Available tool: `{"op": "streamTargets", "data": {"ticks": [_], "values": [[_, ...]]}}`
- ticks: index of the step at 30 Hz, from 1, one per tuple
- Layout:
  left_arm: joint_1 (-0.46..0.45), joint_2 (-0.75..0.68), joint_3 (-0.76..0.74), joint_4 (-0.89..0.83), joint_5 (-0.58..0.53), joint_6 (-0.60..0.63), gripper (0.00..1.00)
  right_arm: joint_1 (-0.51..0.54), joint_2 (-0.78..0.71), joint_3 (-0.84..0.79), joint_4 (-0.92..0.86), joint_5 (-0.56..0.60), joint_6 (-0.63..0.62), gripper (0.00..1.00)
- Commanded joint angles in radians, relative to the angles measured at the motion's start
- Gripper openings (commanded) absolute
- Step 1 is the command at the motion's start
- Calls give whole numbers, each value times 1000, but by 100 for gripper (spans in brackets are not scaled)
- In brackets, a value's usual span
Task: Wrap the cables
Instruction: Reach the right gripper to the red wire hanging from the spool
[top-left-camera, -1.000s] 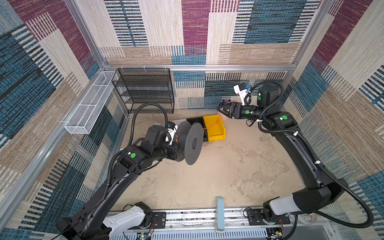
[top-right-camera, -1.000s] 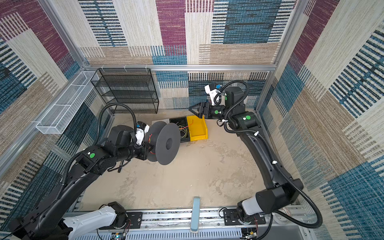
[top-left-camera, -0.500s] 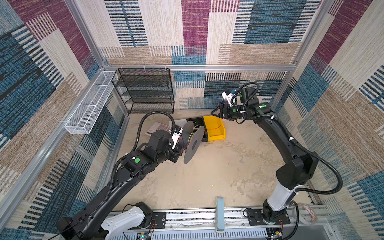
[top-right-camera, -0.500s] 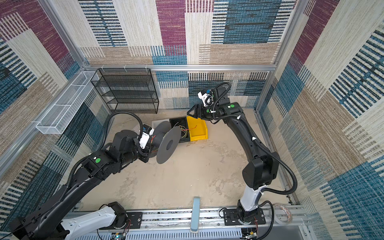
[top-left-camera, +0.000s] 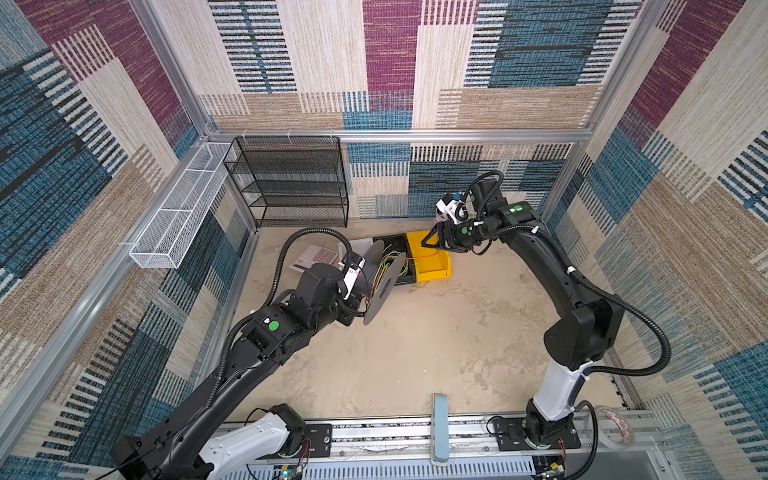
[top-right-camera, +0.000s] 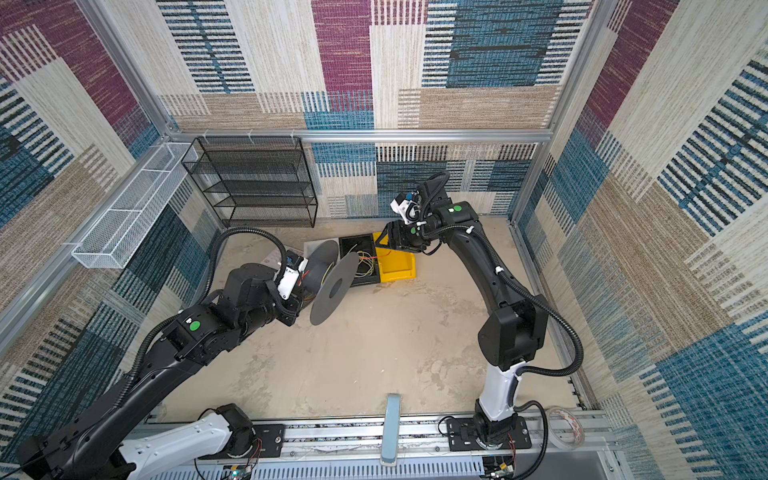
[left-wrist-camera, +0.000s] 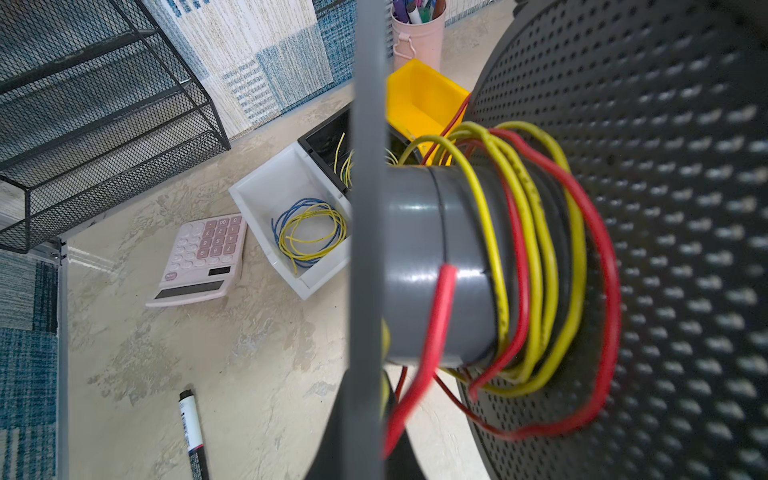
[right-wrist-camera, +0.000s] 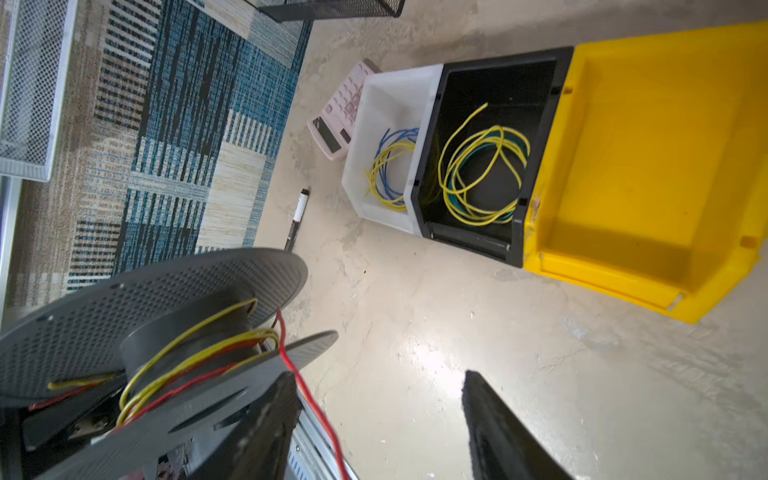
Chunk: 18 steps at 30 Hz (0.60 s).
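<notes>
The red cable is loose around the spool's hub and runs next to one finger, so next my right gripper grips the cable (right-wrist-camera: 318, 406) firmly and pulls it tight before winding.
The cable is a thin red-orange wire (left-wrist-camera: 602, 266) looped loosely round the hub of a grey perforated spool (left-wrist-camera: 419, 266), among yellow wire turns. In both top views the spool (top-left-camera: 384, 286) (top-right-camera: 334, 289) is held off the floor, left of the bins. My left gripper (left-wrist-camera: 365, 432) is shut on one spool flange. From the spool, the red cable (right-wrist-camera: 316, 411) (top-left-camera: 419, 257) runs to my right gripper (right-wrist-camera: 378, 376) (top-left-camera: 428, 243). That gripper hangs open over the yellow bin, and the cable passes between its fingers close to one finger (right-wrist-camera: 270, 415).
Three bins stand in a row: yellow (right-wrist-camera: 665, 166), black with a yellow-green coil (right-wrist-camera: 486, 174), white with a blue-and-yellow coil (right-wrist-camera: 390, 166). A pink calculator (left-wrist-camera: 203, 257) and a marker (left-wrist-camera: 191, 432) lie on the floor. A pen cup (left-wrist-camera: 417, 33) and a mesh shelf (top-left-camera: 291, 178) stand at the back.
My left arm has turned the spool a little more edge-on. The right gripper has dropped toward the yellow bin and its jaws have narrowed a little.
</notes>
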Motion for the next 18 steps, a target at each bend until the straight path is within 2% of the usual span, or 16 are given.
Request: {"op": "streamTargets", "data": {"ticks": [1,4,10,18], "values": [[-2,-8,-1,74,-26,15,0,0,-30,-17,-41,-55,-19,66],[-6,-9,-3,74,-28,13,0,0,-52,-52,-41,-62,-16,62],[-11,-11,-7,74,-28,13,0,-12,-76,-150,14,-149,7,46],[-17,-8,-17,74,-49,18,0,-12,-85,-166,12,-226,26,42]]}}
